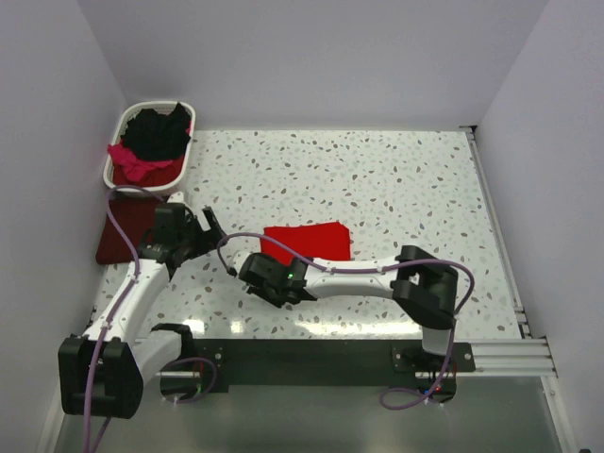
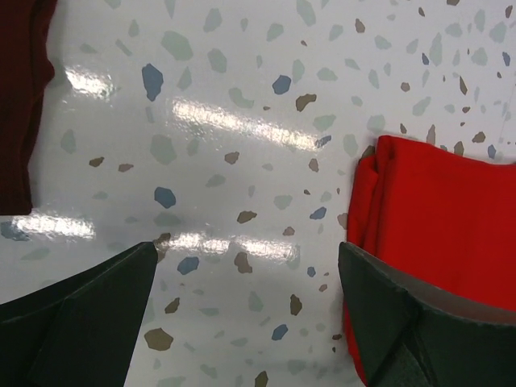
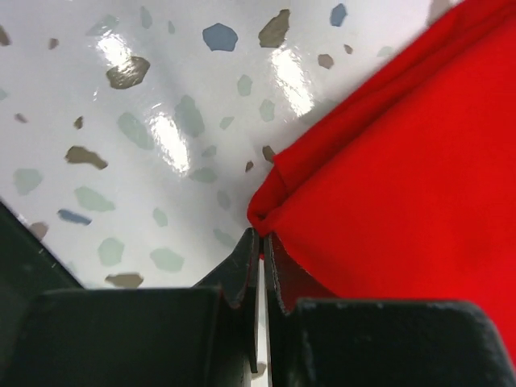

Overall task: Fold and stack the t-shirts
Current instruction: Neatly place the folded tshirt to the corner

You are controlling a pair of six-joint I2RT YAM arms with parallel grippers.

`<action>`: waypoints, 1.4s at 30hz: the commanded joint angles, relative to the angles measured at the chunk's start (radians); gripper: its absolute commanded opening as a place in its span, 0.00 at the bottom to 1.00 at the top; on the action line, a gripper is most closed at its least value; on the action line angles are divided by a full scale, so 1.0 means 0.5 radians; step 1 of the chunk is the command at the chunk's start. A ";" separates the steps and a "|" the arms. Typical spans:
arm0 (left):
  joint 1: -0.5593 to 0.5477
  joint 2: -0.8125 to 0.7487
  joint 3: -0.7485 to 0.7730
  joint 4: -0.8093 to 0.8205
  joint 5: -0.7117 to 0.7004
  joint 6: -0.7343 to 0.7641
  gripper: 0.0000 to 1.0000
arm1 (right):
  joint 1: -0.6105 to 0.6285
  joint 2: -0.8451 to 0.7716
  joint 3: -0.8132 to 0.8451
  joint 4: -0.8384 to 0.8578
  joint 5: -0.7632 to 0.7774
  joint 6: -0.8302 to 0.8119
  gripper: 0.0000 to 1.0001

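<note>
The bright red t-shirt's folded edge (image 2: 370,197) has its layers lying together, so the bright red t-shirt will keep its fold and hang down when the robot lifts that edge.
A bright red t-shirt (image 1: 311,240), folded into a rectangle, lies at the table's middle. My right gripper (image 1: 276,262) is at its near left corner, its jaws shut on that corner (image 3: 262,219) with cloth pinched between the tips. The red cloth (image 3: 403,177) fills the right of the right wrist view. My left gripper (image 1: 200,226) is open and empty, low over bare table left of the red shirt (image 2: 439,210). A folded dark maroon t-shirt (image 1: 118,242) lies at the left edge and also shows in the left wrist view (image 2: 20,97). Black (image 1: 156,132) and pink (image 1: 132,162) shirts fill the basket.
The white laundry basket (image 1: 111,168) stands at the back left corner. Walls close the table on the left, back and right. A metal rail (image 1: 500,351) runs along the near right edge. The speckled tabletop (image 1: 396,179) stretches behind and right of the red shirt.
</note>
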 commanded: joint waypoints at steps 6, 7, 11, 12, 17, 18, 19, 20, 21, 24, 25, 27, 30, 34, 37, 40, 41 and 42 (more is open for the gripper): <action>-0.008 0.099 -0.307 0.454 0.576 -0.463 1.00 | -0.058 -0.469 -0.242 0.408 -0.151 0.263 0.00; -0.057 0.115 -0.338 0.564 0.604 -0.512 1.00 | -0.061 -0.491 -0.270 0.426 -0.173 0.275 0.00; -0.305 0.237 -0.396 0.740 0.589 -0.709 1.00 | -0.070 -0.494 -0.310 0.485 -0.209 0.330 0.00; -0.348 0.253 -0.406 0.773 0.583 -0.791 1.00 | -0.071 -0.491 -0.316 0.488 -0.219 0.333 0.00; -0.425 0.167 -0.595 1.022 0.501 -1.019 1.00 | -0.074 -0.506 -0.350 0.531 -0.243 0.361 0.00; -0.425 0.146 -0.623 1.044 0.488 -1.049 1.00 | -0.074 -0.509 -0.359 0.537 -0.246 0.364 0.00; -0.428 0.127 -0.651 1.102 0.479 -1.095 1.00 | -0.074 -0.509 -0.362 0.543 -0.243 0.364 0.00; -0.431 0.112 -0.694 1.135 0.479 -1.120 1.00 | -0.077 -0.512 -0.368 0.558 -0.255 0.370 0.00; -0.431 0.118 -0.706 1.154 0.479 -1.144 1.00 | -0.074 -0.509 -0.374 0.568 -0.259 0.373 0.00; -0.471 0.207 -0.712 1.185 0.488 -1.160 1.00 | -0.074 -0.494 -0.365 0.574 -0.277 0.379 0.00; -0.508 0.228 -0.712 1.212 0.485 -1.169 1.00 | -0.074 -0.497 -0.365 0.580 -0.277 0.382 0.00; -0.560 0.283 -0.731 1.252 0.464 -1.212 0.97 | -0.074 -0.500 -0.365 0.583 -0.274 0.386 0.00; -0.640 0.345 -0.752 1.311 0.421 -1.243 0.87 | -0.077 -0.503 -0.371 0.586 -0.268 0.389 0.00; -0.658 0.403 -0.743 1.326 0.396 -1.209 0.71 | -0.077 -0.497 -0.381 0.601 -0.277 0.395 0.00; -0.658 0.412 -0.697 1.286 0.359 -1.145 0.50 | -0.077 -0.482 -0.378 0.598 -0.298 0.395 0.00; -0.661 0.422 -0.639 1.256 0.338 -1.068 0.29 | -0.077 -0.470 -0.371 0.601 -0.329 0.395 0.00; -0.658 0.428 -0.599 1.237 0.332 -1.047 0.23 | -0.074 -0.466 -0.371 0.611 -0.338 0.392 0.00; -0.658 0.434 -0.578 1.210 0.304 -0.989 0.10 | -0.074 -0.463 -0.368 0.611 -0.351 0.392 0.00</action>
